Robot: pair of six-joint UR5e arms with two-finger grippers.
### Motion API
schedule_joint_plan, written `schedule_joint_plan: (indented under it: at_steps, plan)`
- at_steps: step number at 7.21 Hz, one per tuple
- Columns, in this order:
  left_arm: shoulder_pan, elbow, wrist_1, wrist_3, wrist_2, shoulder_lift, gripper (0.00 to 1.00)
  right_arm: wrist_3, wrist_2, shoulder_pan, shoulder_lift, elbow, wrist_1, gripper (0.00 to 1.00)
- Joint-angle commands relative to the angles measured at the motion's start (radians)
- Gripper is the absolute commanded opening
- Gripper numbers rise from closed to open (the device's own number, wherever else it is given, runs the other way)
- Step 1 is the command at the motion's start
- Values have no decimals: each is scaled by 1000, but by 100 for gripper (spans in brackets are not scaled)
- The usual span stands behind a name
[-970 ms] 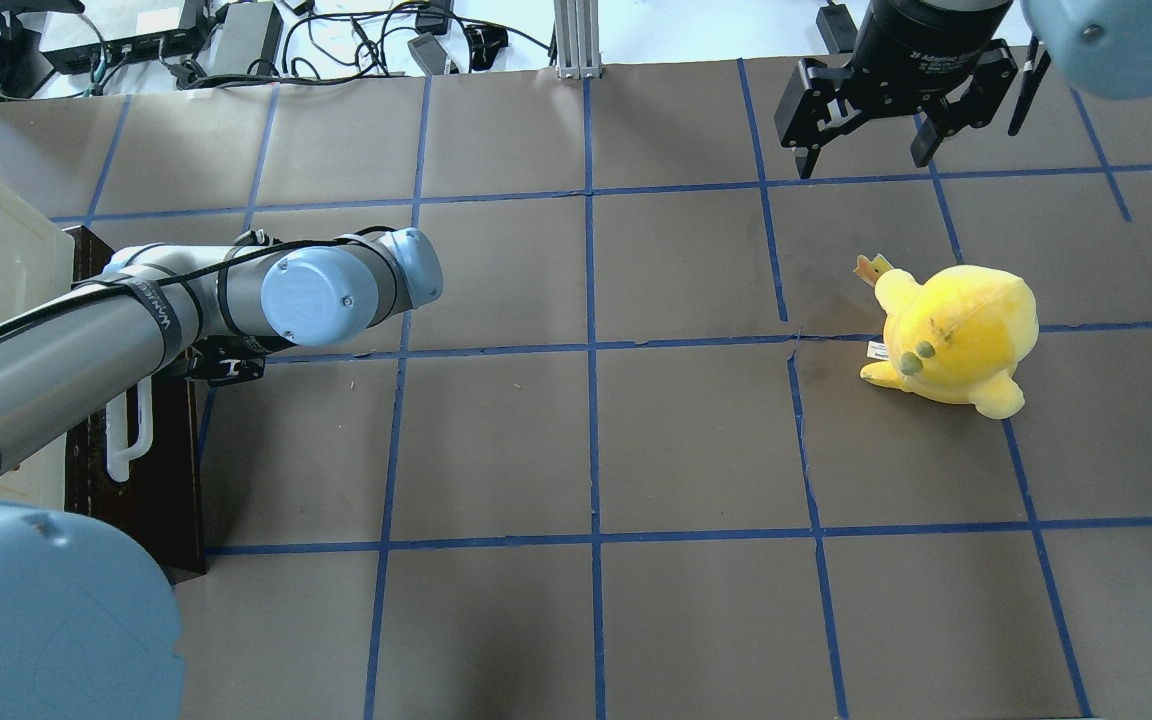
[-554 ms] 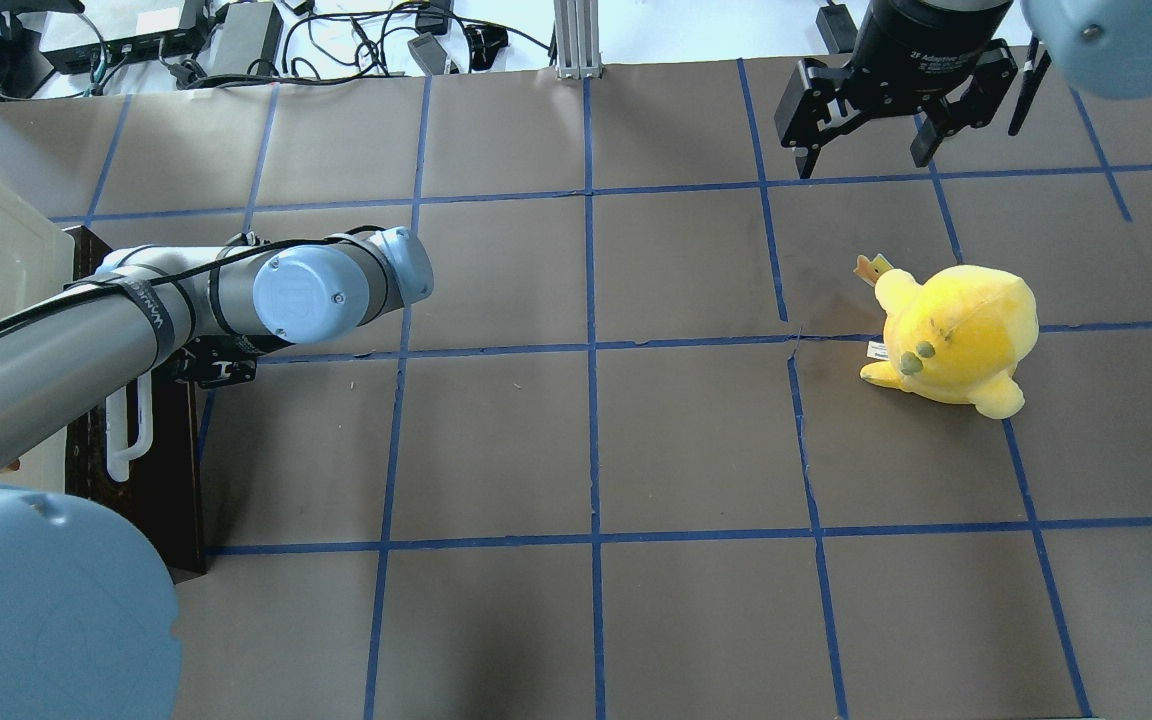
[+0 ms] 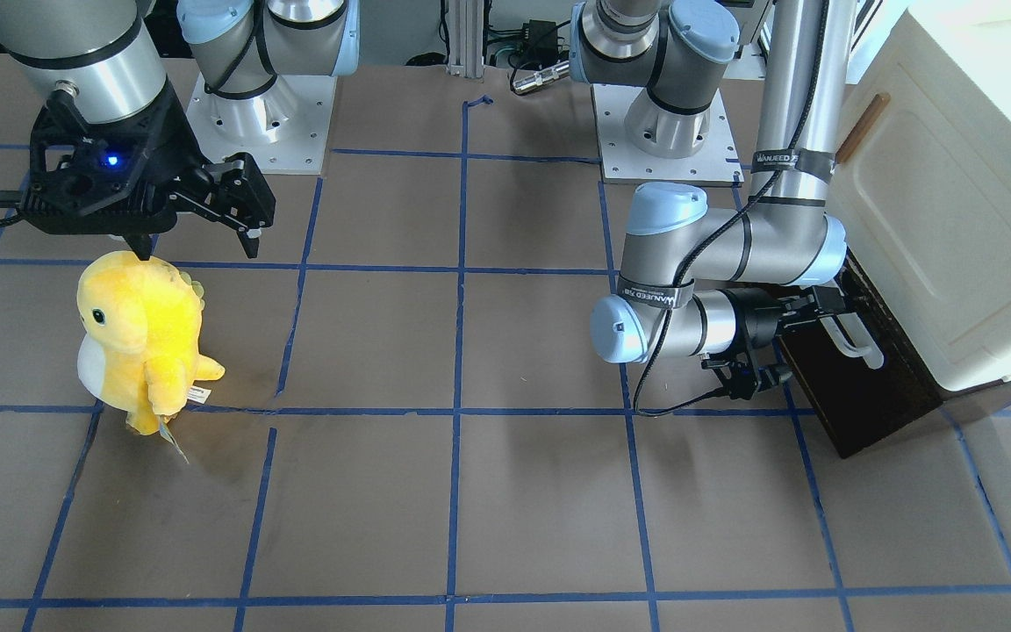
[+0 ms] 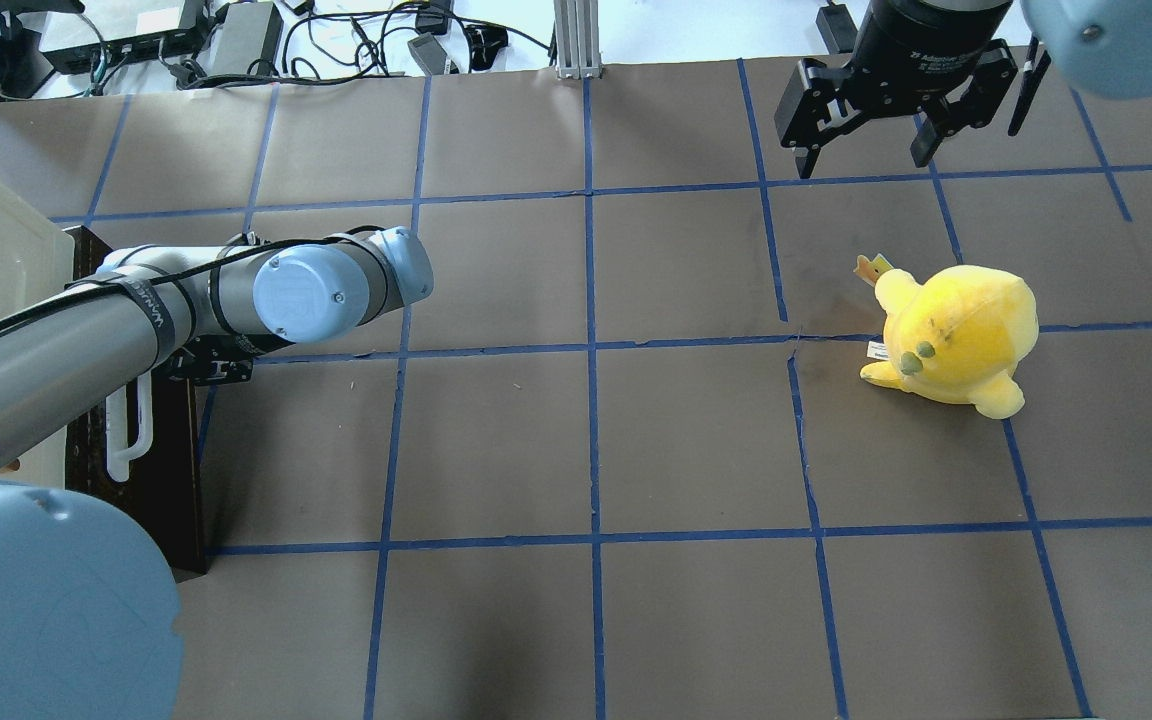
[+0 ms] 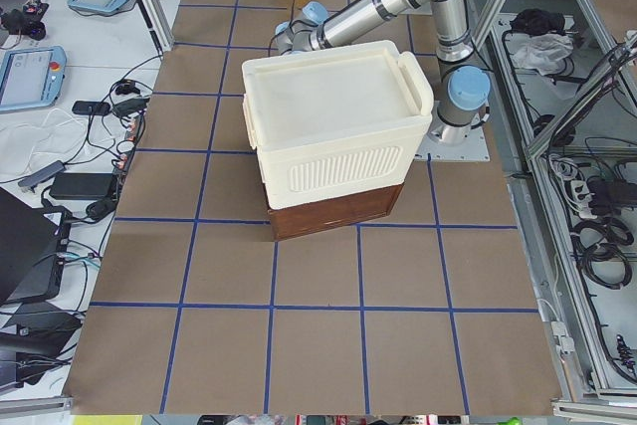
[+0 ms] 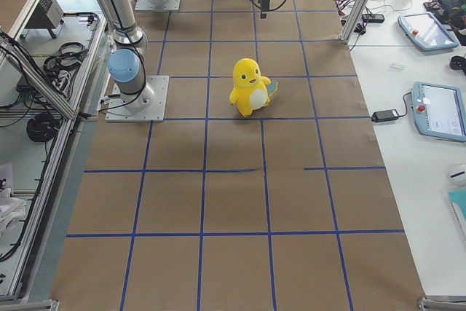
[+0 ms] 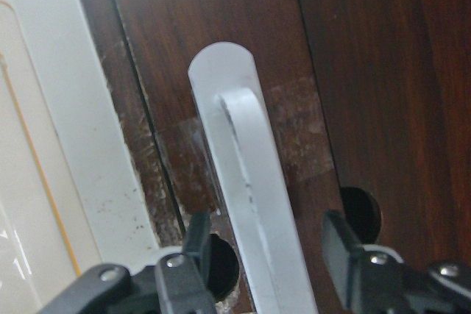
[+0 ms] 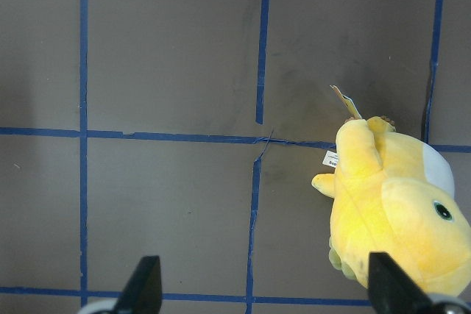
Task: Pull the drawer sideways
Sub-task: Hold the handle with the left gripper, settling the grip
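Note:
My gripper will pull the white handle, and I expect the drawer [image 7: 210, 9] to slide straight out and stay level, since thin straight gaps [image 7: 138, 82] border its dark brown front.
The drawer [image 3: 861, 399] is the dark brown front with a long white bar handle [image 3: 858, 344] at the bottom of a cream cabinet [image 3: 953, 219]. None of its sides or floor show. In the overhead view the drawer front [image 4: 151, 480] and handle [image 4: 129, 435] are at the left edge. My left gripper [image 7: 271, 255] is open, with one finger on each side of the white handle [image 7: 246, 182], near its end. It also shows from the front [image 3: 826, 307]. My right gripper [image 4: 861, 145] is open and empty, held above the far right of the table.
A yellow plush toy [image 4: 956, 335] stands on the right half of the table, just below the right gripper [image 3: 198, 241], and shows in the right wrist view [image 8: 397, 211]. The brown paper table [image 4: 586, 450] has a blue tape grid. Cables and boxes [image 4: 136, 40] lie past the far edge.
My left arm has shifted a little to the left, towards the drawer front. The right arm and the plush toy have not moved.

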Motion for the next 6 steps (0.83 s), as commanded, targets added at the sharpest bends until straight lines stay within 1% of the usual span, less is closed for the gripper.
schedule_joint_plan:
  at_steps: [1,3,6]
  plan:
    - [-8,7,1,14,-2,2,36,0,0,0,0,0,0,100]
    - [-9,21,0,14,-7,0,31,0,0,0,0,0,0,100]
    - [-14,21,0,6,-8,-1,31,0,0,0,0,0,0,100]
